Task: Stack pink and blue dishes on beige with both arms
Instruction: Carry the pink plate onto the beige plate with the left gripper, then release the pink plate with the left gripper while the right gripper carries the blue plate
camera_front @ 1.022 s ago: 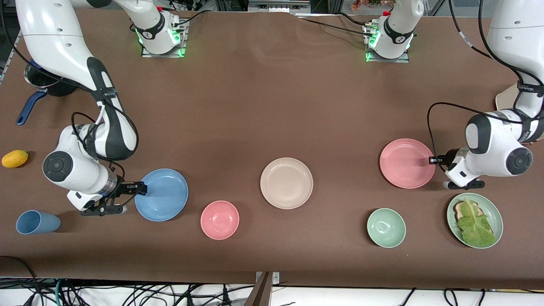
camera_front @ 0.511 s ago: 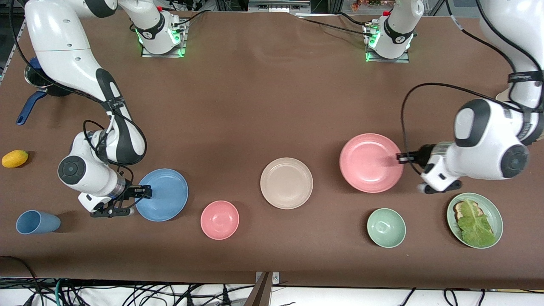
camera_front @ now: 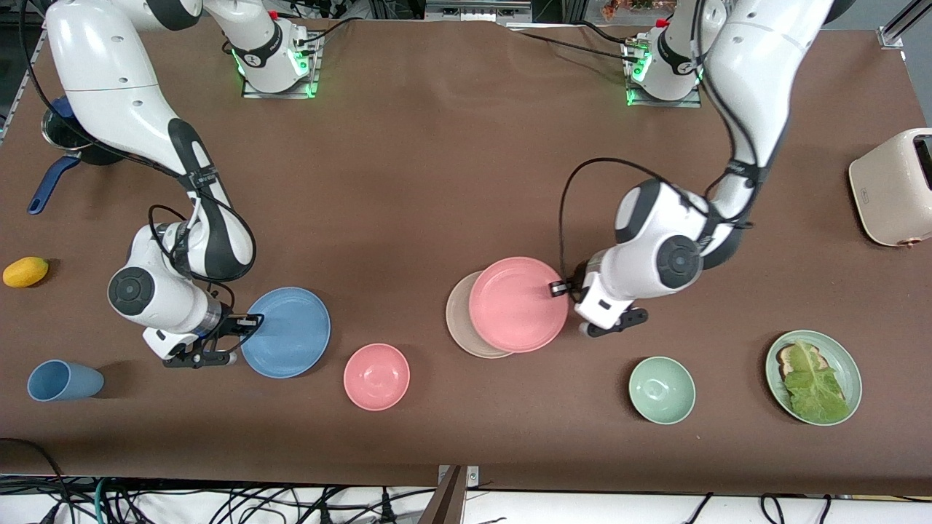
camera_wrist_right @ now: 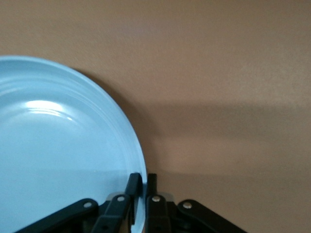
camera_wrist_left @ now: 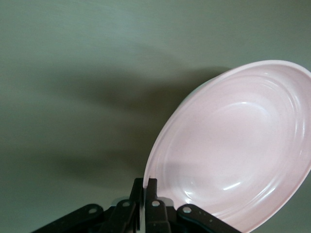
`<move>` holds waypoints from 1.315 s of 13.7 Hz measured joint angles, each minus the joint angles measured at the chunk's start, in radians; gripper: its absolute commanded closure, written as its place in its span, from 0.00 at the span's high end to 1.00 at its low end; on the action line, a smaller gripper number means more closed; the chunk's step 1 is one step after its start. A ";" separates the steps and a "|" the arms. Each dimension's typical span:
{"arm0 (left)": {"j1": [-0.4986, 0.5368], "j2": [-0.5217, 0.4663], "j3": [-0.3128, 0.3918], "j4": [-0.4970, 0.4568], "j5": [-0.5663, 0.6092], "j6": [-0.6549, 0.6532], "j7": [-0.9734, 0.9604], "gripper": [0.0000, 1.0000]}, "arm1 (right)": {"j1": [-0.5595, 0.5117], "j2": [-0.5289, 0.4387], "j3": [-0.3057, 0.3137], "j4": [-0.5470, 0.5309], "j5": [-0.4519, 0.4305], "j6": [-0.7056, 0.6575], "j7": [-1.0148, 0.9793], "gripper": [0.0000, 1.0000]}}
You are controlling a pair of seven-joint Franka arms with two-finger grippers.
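Note:
The pink plate [camera_front: 519, 305] hangs off-centre over the beige plate [camera_front: 461, 322], so the robot's left gripper should seat it and move away before the robot's right gripper brings the blue plate.
My left gripper [camera_front: 559, 289] is shut on the rim of the pink plate [camera_front: 518, 303], which hangs over most of the beige plate [camera_front: 459, 326] at mid-table. In the left wrist view the pink plate [camera_wrist_left: 238, 155] tilts away from the clamped fingers [camera_wrist_left: 146, 191]. My right gripper [camera_front: 251, 320] is shut on the rim of the light blue plate [camera_front: 287, 332], toward the right arm's end of the table. In the right wrist view the blue plate [camera_wrist_right: 58, 155] fills one side, its edge pinched between the fingers [camera_wrist_right: 141, 187].
A pink bowl [camera_front: 376, 376] sits nearer the camera, between the two plates. A green bowl [camera_front: 661, 390] and a green plate with lettuce [camera_front: 813, 377] lie toward the left arm's end. A blue cup [camera_front: 62, 380], a lemon [camera_front: 25, 271], a pan [camera_front: 62, 149] and a toaster [camera_front: 894, 188] stand at the edges.
The left arm has carried the pink plate from the left arm's end to over the beige plate. The right gripper has shifted the blue plate slightly toward the centre.

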 measured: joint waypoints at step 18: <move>0.252 -0.028 0.043 0.087 0.088 -0.315 0.248 1.00 | 0.251 -0.191 0.131 0.108 0.000 -0.343 0.414 0.00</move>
